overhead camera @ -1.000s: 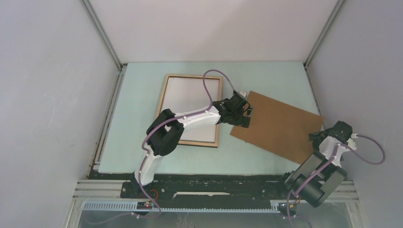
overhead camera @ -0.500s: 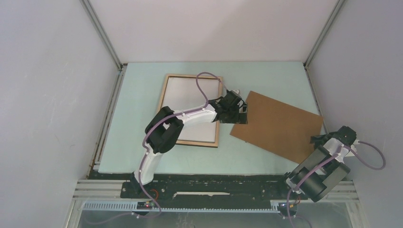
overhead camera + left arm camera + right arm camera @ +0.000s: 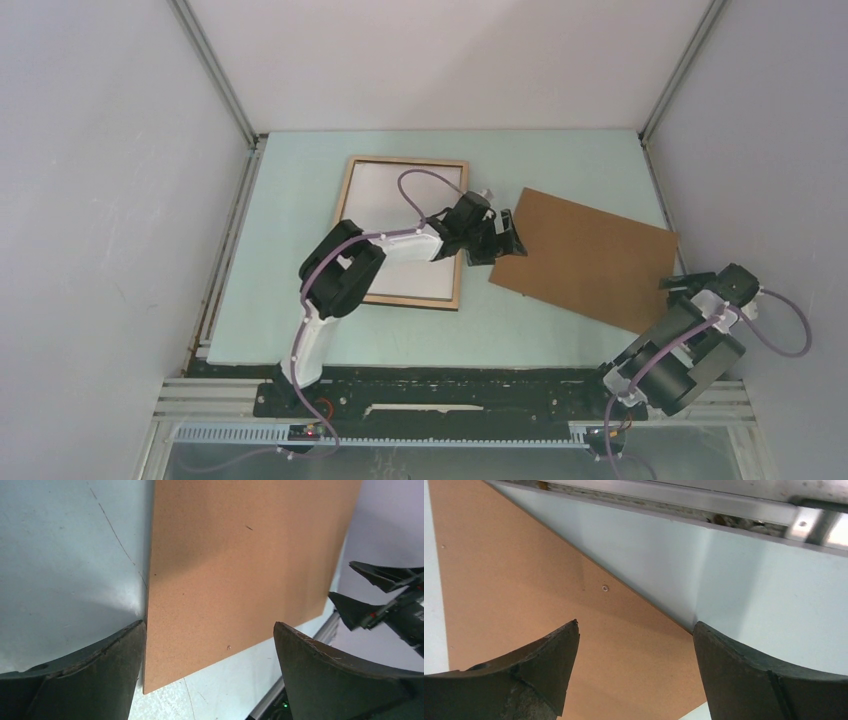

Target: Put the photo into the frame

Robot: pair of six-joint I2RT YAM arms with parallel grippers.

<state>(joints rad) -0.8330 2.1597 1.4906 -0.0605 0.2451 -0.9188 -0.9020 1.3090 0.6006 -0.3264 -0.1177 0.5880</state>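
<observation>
My left gripper should keep prying the board up until both fingers can close, as one finger is against the backing board's edge (image 3: 148, 611) and the other is over its side (image 3: 215, 610).
The frame (image 3: 347, 215) lies flat at mid table, light wood rim up, its inside plain pale grey; my left arm crosses it. The photo does not show in any view. My left gripper (image 3: 507, 238) (image 3: 210, 630) is open at the left edge of the brown backing board (image 3: 590, 255) (image 3: 240, 565), its fingers (image 3: 90, 672) straddling the board's near corner with nothing gripped. My right gripper (image 3: 681, 287) (image 3: 636, 630) is open just above the board's right corner (image 3: 524, 580), holding nothing.
The backing board lies tilted to the right of the frame. The right gripper's open fingers (image 3: 380, 592) show beyond the board in the left wrist view. An aluminium rail (image 3: 674, 500) and the grey enclosure walls (image 3: 100, 200) border the pale green table (image 3: 290, 190).
My left wrist has shifted a little leftward, its fingers still at the board's edge. My right arm has pulled a little toward the near right. The board has turned slightly.
</observation>
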